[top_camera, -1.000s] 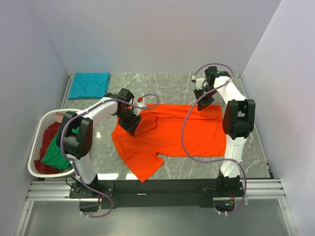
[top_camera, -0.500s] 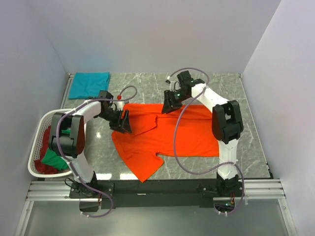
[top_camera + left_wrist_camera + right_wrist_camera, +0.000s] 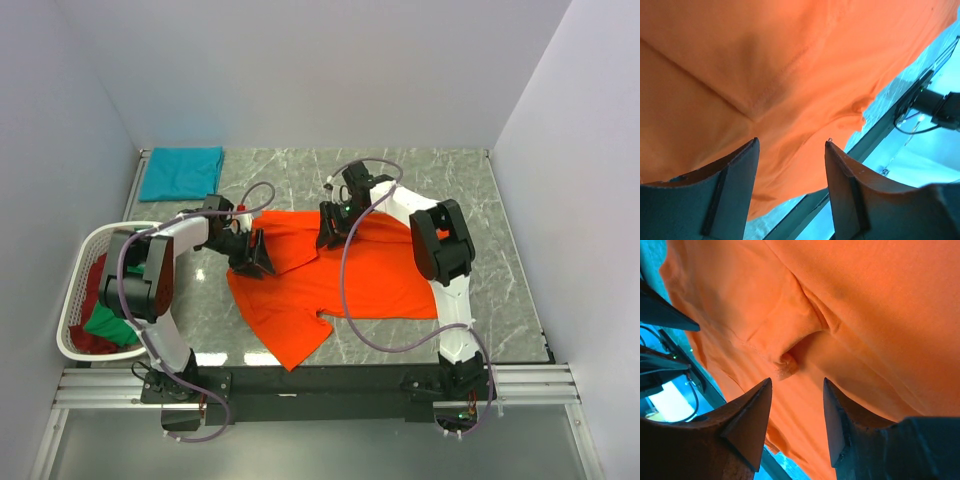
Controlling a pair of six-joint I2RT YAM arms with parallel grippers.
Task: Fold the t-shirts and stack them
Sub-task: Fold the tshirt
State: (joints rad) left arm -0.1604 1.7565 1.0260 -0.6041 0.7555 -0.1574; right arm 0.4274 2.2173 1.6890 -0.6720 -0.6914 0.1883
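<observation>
The orange t-shirt's folded-over part has a bunched corner [image 3: 789, 359] at its end, so next I pinch the corner's curled tip [image 3: 785, 371] with my right gripper and pull the folded-over part's edge straight before the next fold.
The bright orange t-shirt [image 3: 350, 280] lies spread on the marble table [image 3: 300, 170], its back left part folded over. My left gripper [image 3: 255, 258] hovers open at the shirt's left edge; in the left wrist view orange cloth [image 3: 765, 60] and the black rail show beyond its gripper [image 3: 791, 142]. My right gripper [image 3: 328, 228] stands open over the shirt's back middle. The right wrist view has its gripper [image 3: 796, 380] just above a bunched seam fold [image 3: 790, 360], with nothing pinched. A folded teal t-shirt [image 3: 182, 172] rests at the back left. Green [image 3: 108, 325] and dark red [image 3: 95, 280] t-shirts lie in the basket.
The white slatted laundry basket [image 3: 110, 228] stands off the table's left edge, beside the left arm. White walls close in the table on three sides. The black rail holding both arm bases [image 3: 320, 385] runs along the near edge.
My right arm has swung left from the shirt's back right corner to its back middle, and its jaws have opened wider. My left gripper has stayed at the shirt's left edge.
</observation>
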